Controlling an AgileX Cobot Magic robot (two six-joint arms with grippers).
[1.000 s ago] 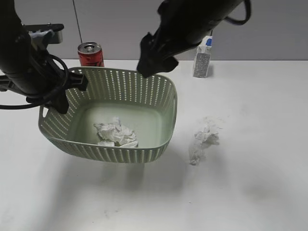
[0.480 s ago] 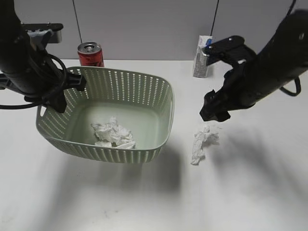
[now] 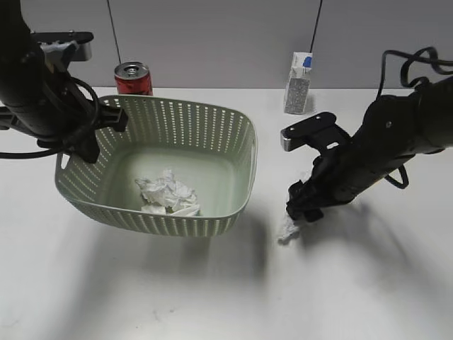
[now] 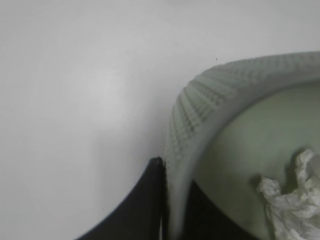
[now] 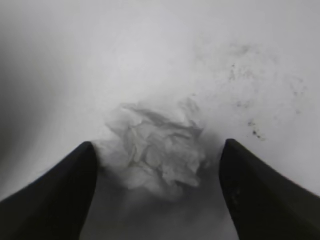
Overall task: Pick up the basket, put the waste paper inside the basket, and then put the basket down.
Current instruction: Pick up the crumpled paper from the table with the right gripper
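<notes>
The waste paper wad (image 3: 289,228) will squeeze narrow and spread wide at both ends when the robot lifts it, because thin crinkled folds (image 5: 157,150) lie loose between the robot's fingers.
The pale green slotted basket (image 3: 233,152) hangs tilted above the table, held at its left rim by my left gripper (image 3: 85,142), which is shut on the basket wall (image 4: 175,165). A crumpled white paper wad (image 3: 166,195) lies inside it and shows in the left wrist view (image 4: 290,200). Another waste paper wad (image 3: 287,230) lies on the table right of the basket. My right gripper (image 3: 301,209) is open and down over it. In the right wrist view the wad (image 5: 157,150) sits between the two spread fingers (image 5: 157,150).
A red can (image 3: 133,78) stands at the back behind the basket. A white-and-blue carton (image 3: 298,83) stands upright at the back centre-right. The white table (image 3: 212,297) stretches in front. A grey wall runs behind.
My right arm swung from above the basket to the right and came down over the paper wad on the table. The basket and left arm stayed almost still.
</notes>
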